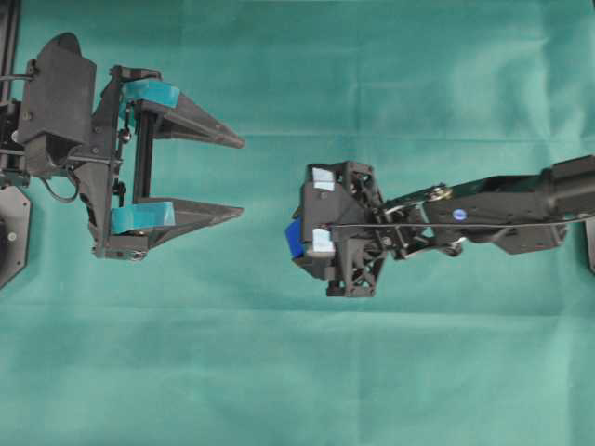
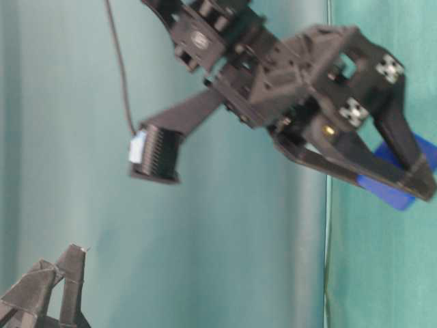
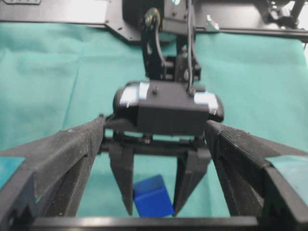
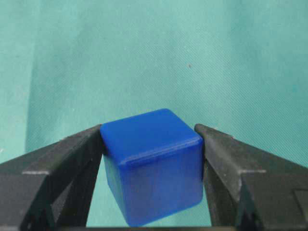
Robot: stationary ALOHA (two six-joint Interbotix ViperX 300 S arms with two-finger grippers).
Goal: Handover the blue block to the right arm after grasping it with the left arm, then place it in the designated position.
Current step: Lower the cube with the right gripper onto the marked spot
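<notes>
My right gripper should go down next until the block rests on the cloth, because the blue block (image 1: 294,239) is hanging over free green cloth (image 1: 284,267), clear of my open left gripper.
The blue block (image 4: 151,166) is pinched between the plain black fingers of my right gripper (image 4: 149,130), which is shut on it and points down over the green cloth. From overhead, the blue block (image 1: 293,240) peeks out at the left of the right gripper (image 1: 307,232), near the middle. My left gripper (image 1: 243,177), with teal-taped fingers, stands wide open and holds nothing, a short way left of the block. Its wrist view looks straight at the right gripper (image 3: 153,209) and the blue block (image 3: 153,196). The designated position does not show.
Green cloth (image 1: 279,372) covers the whole table. A black frame (image 3: 57,14) runs along the far edge in the left wrist view. The right arm (image 1: 502,209) reaches in from the right edge. A cable (image 2: 119,75) hangs by the right wrist camera.
</notes>
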